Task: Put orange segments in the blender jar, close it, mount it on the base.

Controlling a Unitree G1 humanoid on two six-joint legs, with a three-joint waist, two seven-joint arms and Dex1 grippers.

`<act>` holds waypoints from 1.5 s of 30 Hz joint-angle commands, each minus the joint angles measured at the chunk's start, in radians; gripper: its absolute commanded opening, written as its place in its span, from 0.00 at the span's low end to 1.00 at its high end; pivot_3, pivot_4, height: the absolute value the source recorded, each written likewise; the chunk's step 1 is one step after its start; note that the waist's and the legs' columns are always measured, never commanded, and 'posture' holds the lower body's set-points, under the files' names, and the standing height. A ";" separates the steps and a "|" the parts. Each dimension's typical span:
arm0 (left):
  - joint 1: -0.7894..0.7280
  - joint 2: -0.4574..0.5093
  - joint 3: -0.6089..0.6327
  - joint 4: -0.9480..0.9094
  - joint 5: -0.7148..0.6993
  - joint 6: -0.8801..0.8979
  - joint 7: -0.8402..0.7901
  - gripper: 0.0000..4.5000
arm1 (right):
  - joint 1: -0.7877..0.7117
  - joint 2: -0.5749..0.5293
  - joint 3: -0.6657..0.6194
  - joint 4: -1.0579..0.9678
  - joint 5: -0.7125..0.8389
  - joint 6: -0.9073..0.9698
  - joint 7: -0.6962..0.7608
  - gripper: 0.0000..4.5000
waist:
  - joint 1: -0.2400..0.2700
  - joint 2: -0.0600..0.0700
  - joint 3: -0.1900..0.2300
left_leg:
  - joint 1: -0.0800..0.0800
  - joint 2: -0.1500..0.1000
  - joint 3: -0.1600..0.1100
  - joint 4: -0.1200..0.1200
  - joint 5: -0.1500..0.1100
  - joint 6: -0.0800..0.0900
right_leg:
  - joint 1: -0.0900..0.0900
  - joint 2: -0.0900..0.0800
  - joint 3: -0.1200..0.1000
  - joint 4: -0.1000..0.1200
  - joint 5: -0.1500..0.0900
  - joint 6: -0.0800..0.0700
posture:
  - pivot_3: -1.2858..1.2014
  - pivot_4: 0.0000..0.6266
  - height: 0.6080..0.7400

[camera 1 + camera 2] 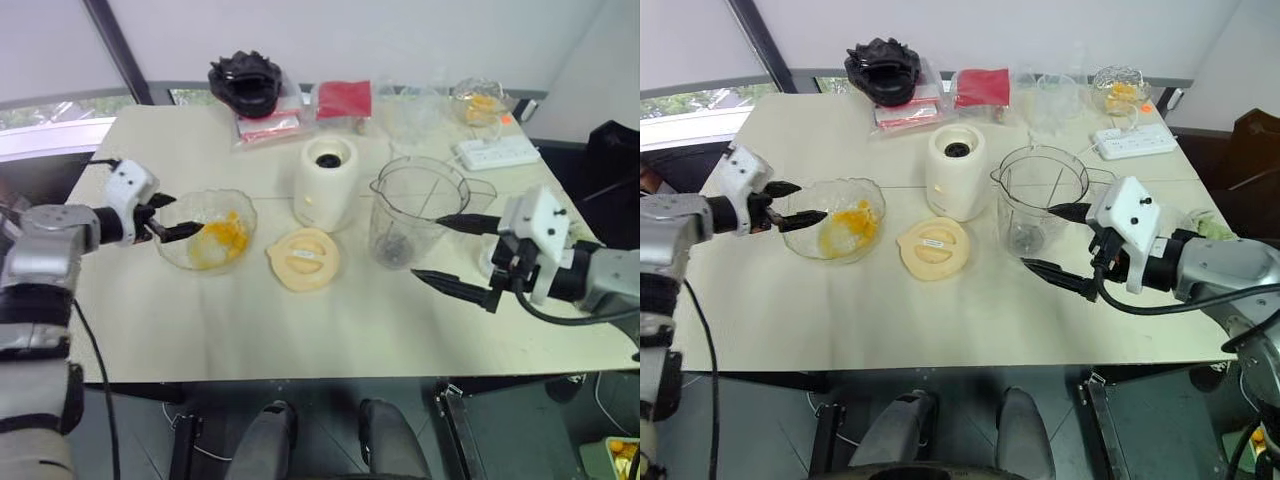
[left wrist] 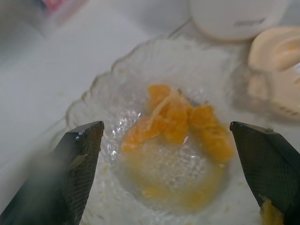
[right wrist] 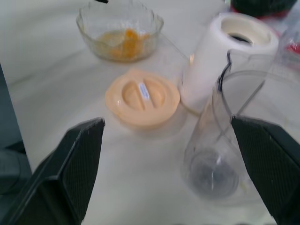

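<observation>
The robot's left gripper has the orange segments [image 1: 232, 232] piled midway ahead of its open fingers, so it should keep lowering into the bowl [image 1: 208, 246] until the fingers straddle them, then close.
Several orange segments [image 1: 228, 238] lie in a shallow clear crinkled bowl [image 1: 190, 250] at the table's left. My left gripper [image 1: 181, 217] hangs open just above the bowl's left rim, and in the left wrist view its fingers [image 2: 75, 168] stand on either side of the segments [image 2: 178, 122]. The blender jar [image 1: 415, 210] stands upright and uncovered, right of centre. Beside it on the left is the cream-white base [image 1: 327, 182]. My right gripper [image 1: 428, 247] is open, level with the jar's right side, holding nothing. The jar [image 3: 225, 140] shows between its fingers.
A pale-yellow round lid [image 1: 303, 258] lies flat in front of the base. At the back are a black object [image 1: 247, 82], a red packet [image 1: 343, 98], clear cups [image 1: 410, 110], a small tub [image 1: 480, 103] and a power strip [image 1: 497, 152].
</observation>
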 commanded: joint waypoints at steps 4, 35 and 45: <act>-0.156 -0.057 -0.022 0.299 0.115 -0.156 0.049 1.00 | 0.050 0.018 -0.076 -0.097 0.039 0.017 -0.066 0.99 | 0.003 -0.002 0.001 | 0.000 0.000 0.000 0.000 0.000 0.000 | 0.000 0.000 0.000 0.001 0.000 0.000 | 0.52 0.24 1.00; -0.245 -0.277 0.038 0.565 0.225 -0.242 0.347 1.00 | 0.120 0.001 -0.108 -0.161 0.077 0.026 -0.142 0.99 | 0.009 -0.004 0.001 | 0.000 0.000 0.000 0.002 0.000 0.000 | 0.000 0.000 0.000 0.003 0.001 0.002 | 0.52 0.24 1.00; -0.246 -0.326 0.053 0.583 0.245 -0.207 0.444 1.00 | 0.123 -0.007 -0.115 -0.174 0.078 0.035 -0.152 0.99 | 0.010 -0.004 0.000 | 0.000 -0.001 0.000 0.002 0.000 0.000 | 0.000 0.000 0.000 0.004 0.001 0.002 | 0.52 0.24 1.00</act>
